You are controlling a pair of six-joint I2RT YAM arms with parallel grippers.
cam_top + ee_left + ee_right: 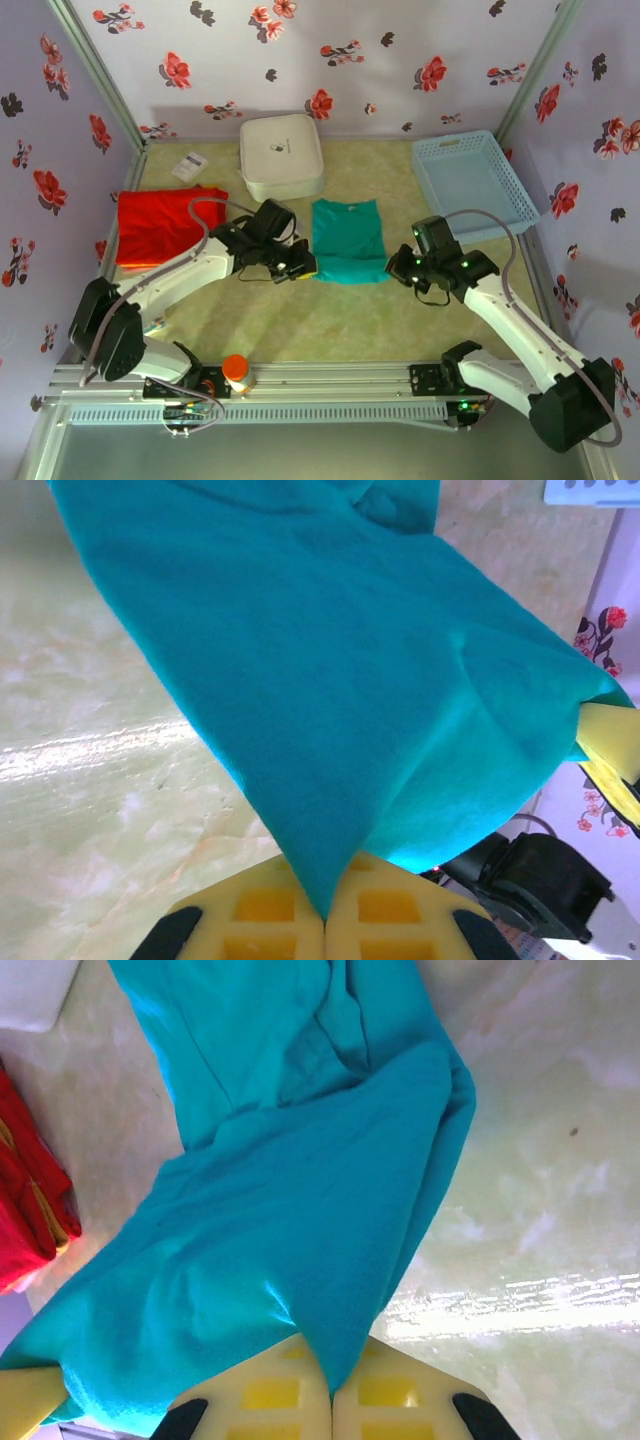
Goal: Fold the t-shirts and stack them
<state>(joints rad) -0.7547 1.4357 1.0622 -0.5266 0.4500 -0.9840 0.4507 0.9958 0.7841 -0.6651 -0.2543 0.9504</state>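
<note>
My left gripper should keep moving toward the collar [347, 205] and let go just short of it, as the teal-green t-shirt's near edge [350, 280] is stretched parallel to its collar.
The teal-green t-shirt [348, 240] lies partly folded in the middle of the table. My left gripper [303, 266] is shut on its near left corner, and the cloth [340, 680] runs up from between the yellow fingers [260, 920]. At the near right corner my right gripper [396, 268] is shut on the same shirt [290, 1220], pinched between its fingers [400, 1400]. The near edge hangs lifted between the two grippers. A bright red t-shirt [165, 225] lies folded at the left, its edge [30, 1200] visible in the right wrist view.
A white rounded-square box [281, 156] stands at the back, a small card [189, 165] to its left. The light-blue basket [472, 185] sits at the back right. An orange-capped bottle [237, 372] stands on the front rail. Floral walls close in on three sides.
</note>
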